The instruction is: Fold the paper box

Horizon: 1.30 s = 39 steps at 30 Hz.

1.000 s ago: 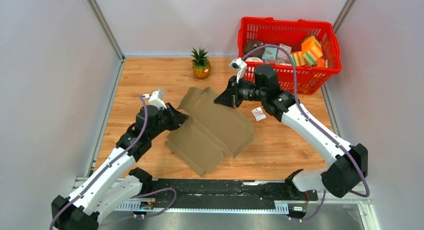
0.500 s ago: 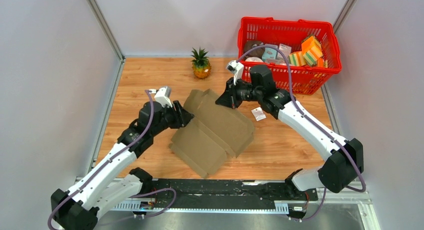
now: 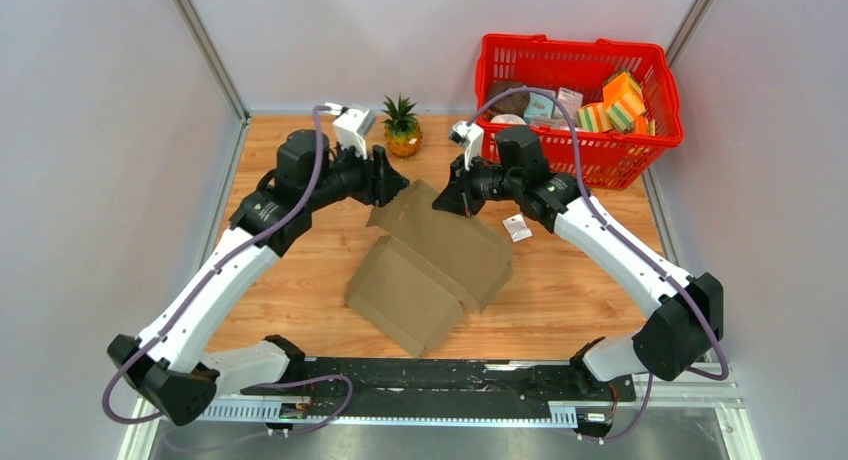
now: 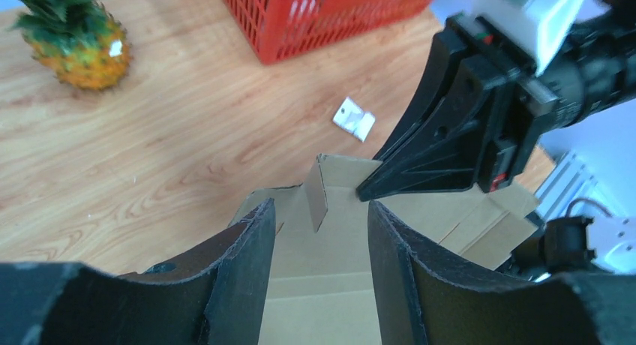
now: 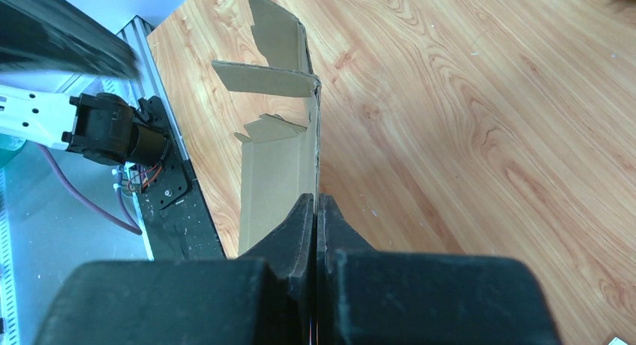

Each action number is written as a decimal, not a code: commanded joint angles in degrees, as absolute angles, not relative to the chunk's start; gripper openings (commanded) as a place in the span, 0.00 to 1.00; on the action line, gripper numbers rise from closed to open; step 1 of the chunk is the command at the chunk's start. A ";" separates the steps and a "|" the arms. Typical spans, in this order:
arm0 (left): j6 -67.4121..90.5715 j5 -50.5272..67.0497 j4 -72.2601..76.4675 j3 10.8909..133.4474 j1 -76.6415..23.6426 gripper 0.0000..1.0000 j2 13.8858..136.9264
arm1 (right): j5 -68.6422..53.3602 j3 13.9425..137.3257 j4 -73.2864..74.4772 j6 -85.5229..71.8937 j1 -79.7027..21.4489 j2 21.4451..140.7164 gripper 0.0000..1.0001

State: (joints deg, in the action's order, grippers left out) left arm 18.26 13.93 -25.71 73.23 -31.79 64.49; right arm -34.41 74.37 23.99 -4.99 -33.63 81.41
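Note:
The paper box point(image 3: 404, 295) lies crooked, so my left gripper should take the box's far corner point(image 3: 416, 187) and square the box before my right gripper regrips the box's far edge.
The paper box point(image 3: 430, 270) is a brown cardboard blank lying in the middle of the table, its far end raised. My right gripper point(image 3: 438, 203) is shut on that raised far edge. In the right wrist view the panel point(image 5: 276, 161) runs edge-on into the shut gripper point(image 5: 315, 200). My left gripper point(image 3: 398, 183) hovers open just left of the box's far corner, holding nothing. The left wrist view shows that gripper point(image 4: 319, 206) open above the cardboard point(image 4: 322, 285), a small flap point(image 4: 318, 196) standing up ahead of it, and the right gripper point(image 4: 369, 189) pinching the edge.
A small pineapple point(image 3: 402, 126) stands at the back, close behind the left gripper. The red basket point(image 3: 572, 42) with several colourful packages point(image 3: 620, 98) is at the back right. A small white tag point(image 3: 517, 227) lies on the wood right of the box.
My left gripper opened, let go of the box's left edge and swung up and away to the far corner. The box's left part dropped flatter. The right gripper kept its grip.

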 commanded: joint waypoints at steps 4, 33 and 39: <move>8.27 8.80 -34.88 81.12 -37.78 0.52 71.00 | -35.77 77.25 24.08 -3.87 -34.28 81.65 0.00; 13.97 -11.33 -20.58 67.77 -40.69 0.00 68.12 | -17.34 87.09 37.60 -22.73 -36.39 82.88 0.76; 17.31 -15.99 -17.06 63.11 -40.69 0.00 65.49 | -2.72 93.69 46.84 -41.43 -36.39 83.50 0.86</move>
